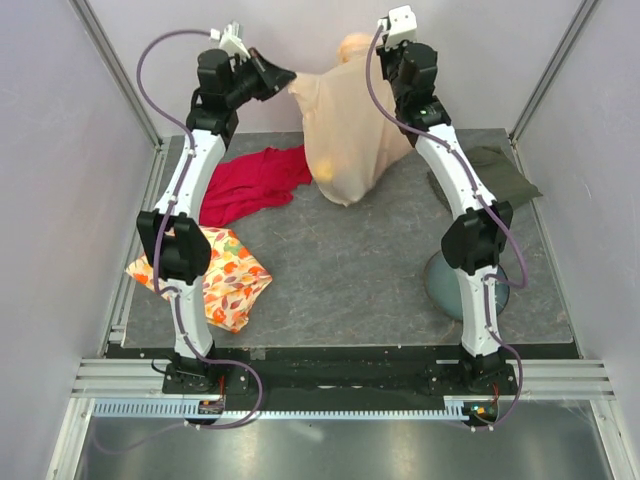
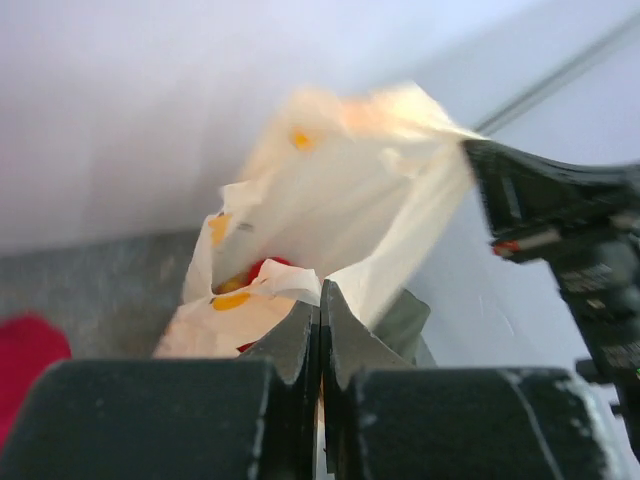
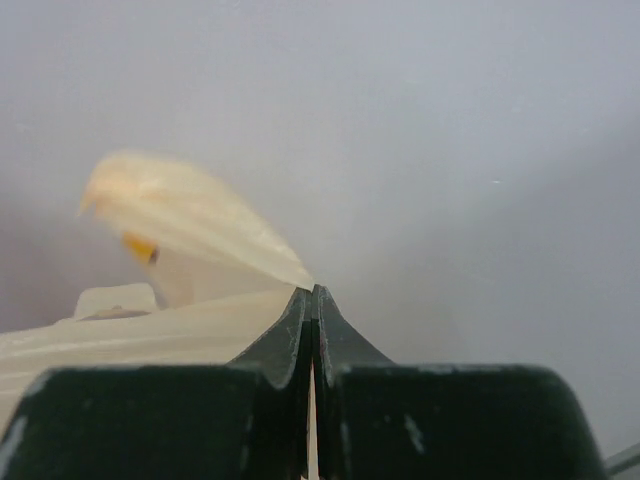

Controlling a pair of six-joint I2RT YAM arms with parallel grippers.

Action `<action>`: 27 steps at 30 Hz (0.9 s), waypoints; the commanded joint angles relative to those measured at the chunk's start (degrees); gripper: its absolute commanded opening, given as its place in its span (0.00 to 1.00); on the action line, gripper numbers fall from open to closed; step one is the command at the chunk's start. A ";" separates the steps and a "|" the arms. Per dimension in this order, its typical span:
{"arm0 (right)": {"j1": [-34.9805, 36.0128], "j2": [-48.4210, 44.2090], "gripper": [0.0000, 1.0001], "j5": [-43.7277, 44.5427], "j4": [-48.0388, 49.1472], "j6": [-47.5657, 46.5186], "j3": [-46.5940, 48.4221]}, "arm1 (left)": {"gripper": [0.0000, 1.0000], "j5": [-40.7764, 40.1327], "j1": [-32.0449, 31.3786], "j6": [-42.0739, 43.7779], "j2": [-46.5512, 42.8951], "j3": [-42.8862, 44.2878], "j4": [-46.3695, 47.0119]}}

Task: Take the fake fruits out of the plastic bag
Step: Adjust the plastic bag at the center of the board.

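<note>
The plastic bag (image 1: 350, 130) is held up by both grippers. I should lower the bag and hold its edge (image 2: 290, 281) with my left gripper so that my right gripper can reach inside.
The beige-peach plastic bag (image 1: 345, 130) hangs lifted at the back of the table, stretched between both grippers. My left gripper (image 1: 288, 78) is shut on the bag's left top edge (image 2: 300, 285). My right gripper (image 1: 385, 62) is shut on the bag's right top part (image 3: 200, 225). A yellow-orange fruit (image 1: 328, 176) shows through the bag's lower left. In the left wrist view the bag's mouth gapes and a red fruit (image 2: 265, 268) with a yellow one beside it (image 2: 230, 285) shows inside. The other fruits are hidden.
A red cloth (image 1: 250, 183) lies left of the bag. An orange-flowered cloth (image 1: 215, 275) lies at the front left. A dark green cloth (image 1: 500, 170) lies at the right, with a dark teal plate (image 1: 450, 285) by the right arm. Walls stand close behind and at both sides.
</note>
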 commanded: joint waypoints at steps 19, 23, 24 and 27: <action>-2.04 -53.95 0.52 -9.50 -13.39 9.23 -77.26 | 0.02 12.46 -0.48 32.80 -36.27 -44.03 -28.42; -2.30 -55.35 0.64 -8.91 -28.64 -0.57 -69.78 | 0.34 14.73 -1.36 32.71 -35.31 -43.86 -30.63; -2.74 -57.45 0.64 -9.61 -31.49 -3.67 -69.33 | 0.39 15.00 -1.54 32.45 -35.31 -43.86 -30.54; -6.24 -65.25 0.69 -14.95 -40.19 -16.85 -73.53 | 0.50 14.83 -2.15 31.92 -34.60 -42.98 -30.45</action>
